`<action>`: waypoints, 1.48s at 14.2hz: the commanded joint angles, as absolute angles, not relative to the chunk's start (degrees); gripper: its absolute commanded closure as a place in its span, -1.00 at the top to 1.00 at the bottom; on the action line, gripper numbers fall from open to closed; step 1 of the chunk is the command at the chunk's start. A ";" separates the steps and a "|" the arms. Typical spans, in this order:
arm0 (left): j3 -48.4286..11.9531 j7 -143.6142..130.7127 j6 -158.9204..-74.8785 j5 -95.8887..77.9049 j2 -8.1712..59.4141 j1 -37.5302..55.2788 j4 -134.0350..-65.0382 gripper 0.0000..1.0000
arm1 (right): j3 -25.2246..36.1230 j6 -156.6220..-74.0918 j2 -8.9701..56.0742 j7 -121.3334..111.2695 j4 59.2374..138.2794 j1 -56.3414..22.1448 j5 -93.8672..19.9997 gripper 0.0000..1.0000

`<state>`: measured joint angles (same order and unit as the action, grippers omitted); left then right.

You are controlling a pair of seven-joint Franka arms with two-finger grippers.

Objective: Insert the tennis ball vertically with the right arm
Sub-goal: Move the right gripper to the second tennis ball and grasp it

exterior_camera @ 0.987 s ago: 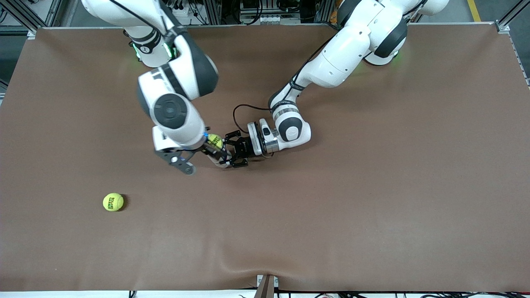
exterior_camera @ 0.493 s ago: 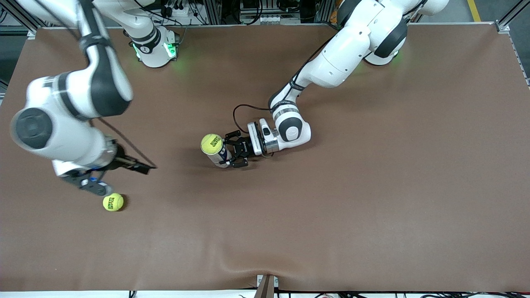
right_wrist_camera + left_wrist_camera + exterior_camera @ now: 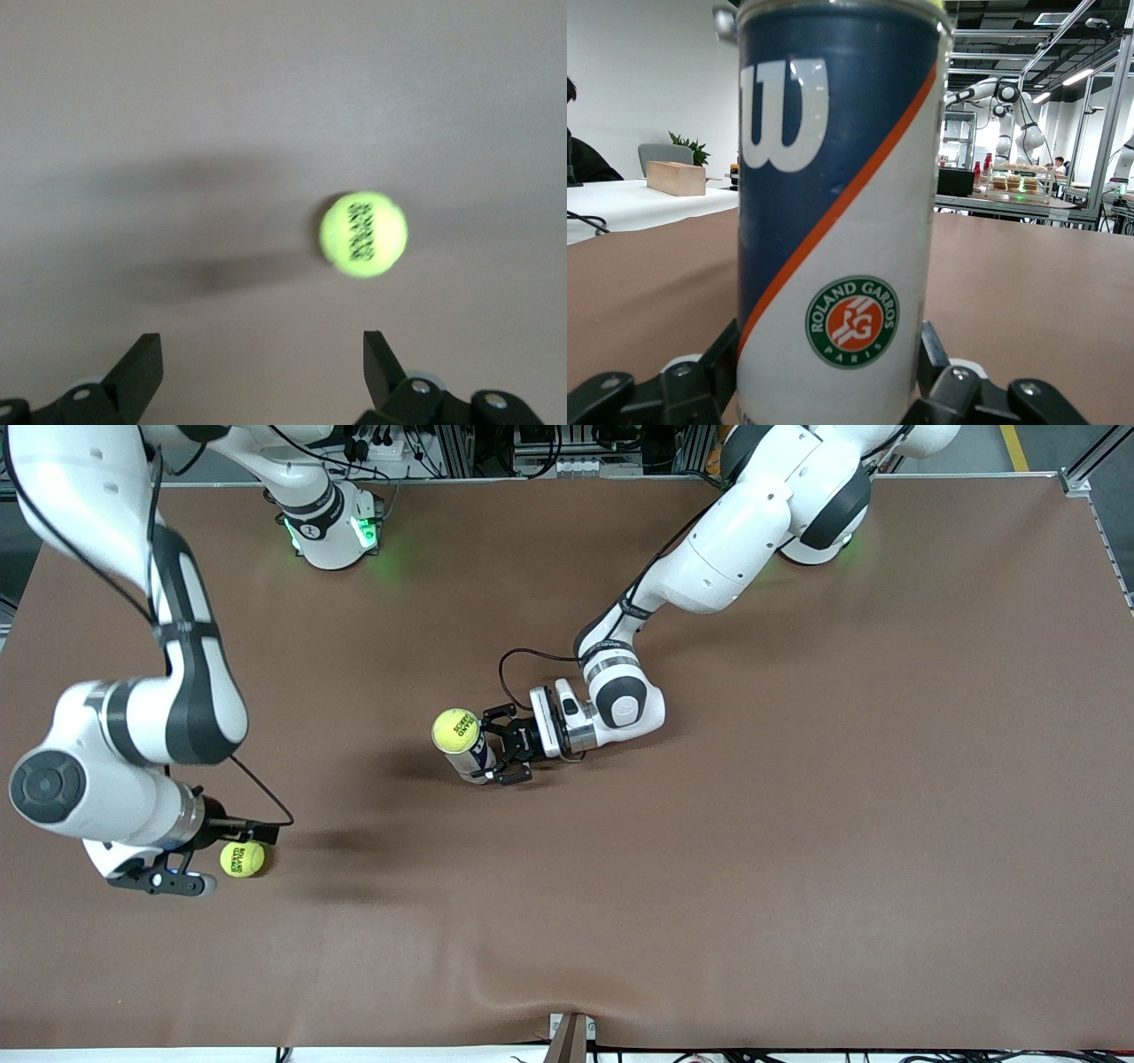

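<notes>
A tennis ball (image 3: 456,730) perches high at the can's rim (image 3: 457,748), so that ball will slide deeper when I push the other tennis ball in.
A blue and white Wilson ball can (image 3: 469,760) stands upright mid-table, with a yellow tennis ball (image 3: 455,731) sitting in its open top. My left gripper (image 3: 496,757) is shut on the can's lower part; the can fills the left wrist view (image 3: 833,177), with a black finger on each side of it. A second tennis ball (image 3: 242,858) lies on the table toward the right arm's end. My right gripper (image 3: 217,857) hangs low over the table at this ball, open and empty. In the right wrist view the ball (image 3: 363,234) lies ahead of the spread gripper (image 3: 261,350).
The brown table cover (image 3: 709,868) is bare apart from these things, with a ripple near its front edge (image 3: 496,992). A black cable (image 3: 514,657) loops off the arm by the left wrist.
My right gripper left the can, where a ball now sits in the top, and swung toward the right arm's end down to the loose ball. The left arm and can stayed still.
</notes>
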<state>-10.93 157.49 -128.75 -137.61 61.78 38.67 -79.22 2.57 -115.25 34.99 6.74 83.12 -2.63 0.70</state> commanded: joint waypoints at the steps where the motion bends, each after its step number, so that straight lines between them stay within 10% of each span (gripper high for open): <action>1: -11.16 165.41 -129.29 -140.45 63.54 38.85 -78.57 0.64 | 1.49 -118.46 39.10 -0.15 81.65 2.18 1.76 1.00; 19: -11.16 165.50 -129.29 -140.71 63.54 38.94 -78.57 0.57 | 1.23 -126.39 47.46 -7.21 82.18 5.54 -6.59 1.00; 21: -11.16 165.50 -129.29 -140.71 63.54 38.93 -78.57 0.56 | 1.23 -126.39 47.46 -7.21 82.18 5.45 -6.59 0.46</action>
<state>-10.91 157.49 -128.78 -137.77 62.09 38.69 -79.20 1.75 -126.26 46.96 -6.52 83.11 5.01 -5.80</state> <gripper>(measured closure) 0.216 0.066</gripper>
